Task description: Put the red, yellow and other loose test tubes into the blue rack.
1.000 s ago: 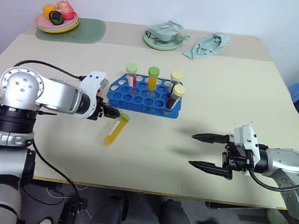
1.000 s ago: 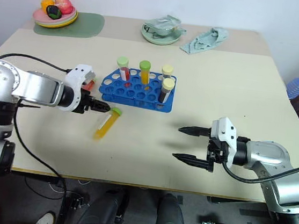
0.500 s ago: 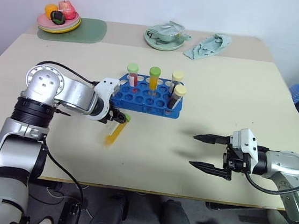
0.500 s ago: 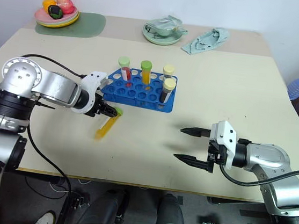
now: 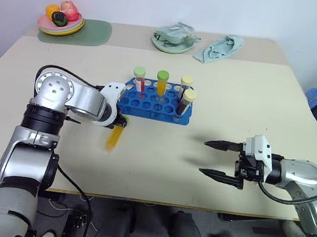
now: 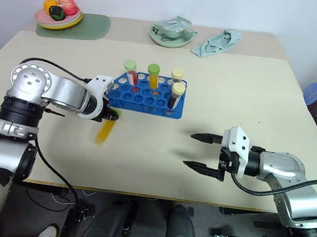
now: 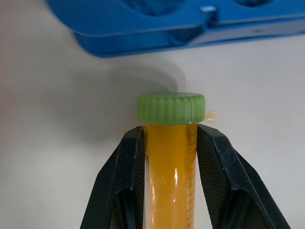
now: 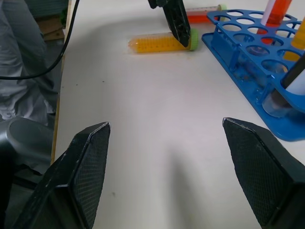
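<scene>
My left gripper is holding the yellow test tube (image 5: pixel 114 138) flat, so I should raise it and turn it upright before I lower it into the blue rack's front row (image 5: pixel 157 107).
My left gripper (image 7: pixel 171 132) is shut on the loose yellow test tube (image 7: pixel 170 171), pinching it just under its green cap. This happens on the table right in front of the blue rack's (image 5: pixel 154 116) near left corner. From the head views the yellow tube (image 5: pixel 114 138) slants toward the table's near edge and looks blurred. A red test tube (image 8: pixel 201 8) lies on the table behind the left gripper, beside the rack. Several capped tubes stand upright in the rack. Over bare table to the right of the rack, my right gripper (image 5: pixel 221 159) hangs open with nothing between its fingers.
A plate of fruit (image 5: pixel 60 23) on a green mat sits at the far left corner. A green dish (image 5: pixel 173 41) and a crumpled cloth (image 5: pixel 219 48) lie along the far edge. A blue stool (image 5: pixel 315 96) stands beyond the table's right side.
My left gripper moved onto the cap end of the yellow tube and shut on it. The tube's lower end has shifted slightly. The right gripper kept still.
</scene>
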